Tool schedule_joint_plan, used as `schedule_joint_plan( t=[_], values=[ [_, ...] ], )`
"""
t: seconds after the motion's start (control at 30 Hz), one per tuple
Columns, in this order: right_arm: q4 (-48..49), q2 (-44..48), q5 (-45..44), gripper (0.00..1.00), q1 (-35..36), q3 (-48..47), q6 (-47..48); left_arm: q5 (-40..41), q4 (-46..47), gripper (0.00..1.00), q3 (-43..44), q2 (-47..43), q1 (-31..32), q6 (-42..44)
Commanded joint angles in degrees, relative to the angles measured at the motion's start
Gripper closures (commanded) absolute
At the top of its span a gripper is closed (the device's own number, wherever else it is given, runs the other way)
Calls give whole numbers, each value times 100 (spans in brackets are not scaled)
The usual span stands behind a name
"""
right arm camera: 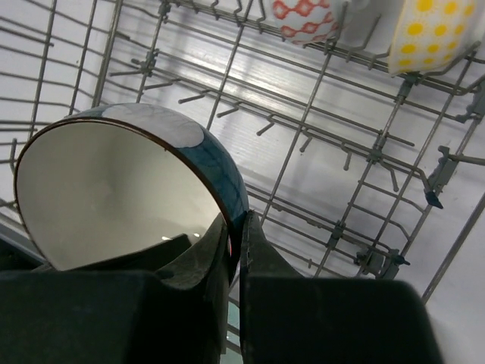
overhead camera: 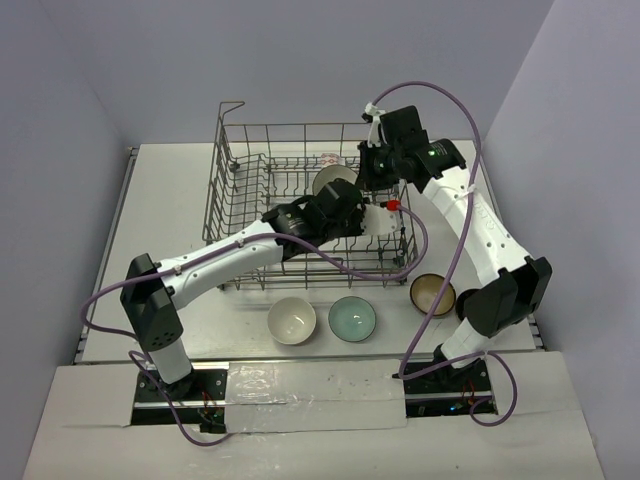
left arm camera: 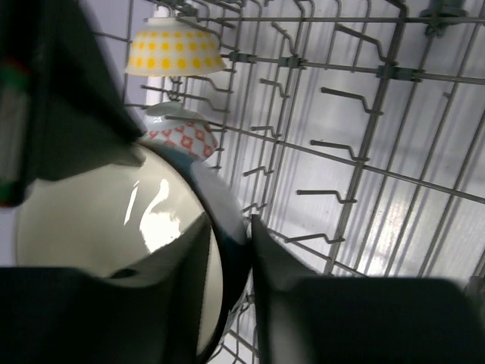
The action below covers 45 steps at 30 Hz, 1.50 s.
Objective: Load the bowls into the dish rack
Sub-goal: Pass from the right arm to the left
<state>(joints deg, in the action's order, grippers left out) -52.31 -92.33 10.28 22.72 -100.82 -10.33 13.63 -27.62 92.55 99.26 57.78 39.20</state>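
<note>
Next, my right gripper releases the blue bowl's rim (right arm camera: 230, 191) to my left gripper, since the dish rack's free pegs (overhead camera: 286, 172) lie beside the red-patterned bowl on that gripper's side.
A blue bowl with a white inside (overhead camera: 333, 181) is held over the middle of the dish rack (overhead camera: 232, 172). My left gripper (overhead camera: 337, 207) is shut on its rim from the near side, one finger inside and one outside, as the left wrist view shows (left arm camera: 229, 246). My right gripper (overhead camera: 374, 172) is shut on the same bowl's rim from the right (right arm camera: 236, 227). The bowl (left arm camera: 91, 220) fills the left of both wrist views (right arm camera: 114, 197). A yellow-dotted bowl (left arm camera: 174, 49) and a red-patterned bowl (left arm camera: 182, 138) stand in the rack's far row.
Three bowls sit on the table in front of the rack: a cream one (overhead camera: 292, 320), a pale green one (overhead camera: 352, 319) and a tan one (overhead camera: 433, 294). Upright tines (right arm camera: 333, 144) cover the rack floor. The rack's tall grid sides surround both grippers.
</note>
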Motion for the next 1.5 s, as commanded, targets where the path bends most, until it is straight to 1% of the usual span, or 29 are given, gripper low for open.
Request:
schedule_joint_plan(
  t=[0.0,0.07,0.1,0.13,0.33,0.4,0.53,0.57,0.67,0.7,0.77,0.8,0.97,1.1,1.2,1.37,1.47],
  values=[
    [283,260,263,100,-31,-167,-162,544,309,80,-141,-126,-39,-70],
    [275,242,342,100,-22,-184,-163,562,546,87,-307,-214,-30,-70],
    [292,242,369,100,-22,-167,-180,614,625,97,-360,-232,-21,-62],
    [309,242,386,100,-22,-158,-163,658,695,100,-439,-249,-21,-62],
    [231,102,229,100,-5,-123,-75,1097,863,100,-449,-118,-21,-61],
    [196,58,229,100,4,-114,-48,1072,846,100,-440,-109,-21,-131],
    [151,-12,246,99,13,-70,-13,756,723,100,-326,-100,-56,-255],
    [151,-30,211,97,13,-52,-22,599,653,100,-282,-83,-74,-281],
    [169,-21,272,87,13,61,-22,475,450,100,-133,-30,-126,-334],
    [178,-13,281,76,13,97,-22,439,433,100,-124,-30,-135,-343],
    [213,-21,342,68,31,193,-4,282,415,100,-124,-38,-153,-360],
    [222,-30,325,61,22,220,-39,237,415,100,-132,-30,-170,-404],
    [309,-48,562,53,22,290,-40,35,318,100,-88,5,-214,-475],
    [266,-118,773,50,13,124,-22,-184,310,100,-132,23,-267,-501],
    [292,-153,957,45,13,-43,-57,-387,301,100,-132,14,-294,-536],
    [353,-180,1405,42,13,-280,-145,-720,178,100,-71,102,-381,-554],
    [432,-188,1616,41,13,-325,-198,-765,107,100,-27,190,-390,-545]
  ],
)
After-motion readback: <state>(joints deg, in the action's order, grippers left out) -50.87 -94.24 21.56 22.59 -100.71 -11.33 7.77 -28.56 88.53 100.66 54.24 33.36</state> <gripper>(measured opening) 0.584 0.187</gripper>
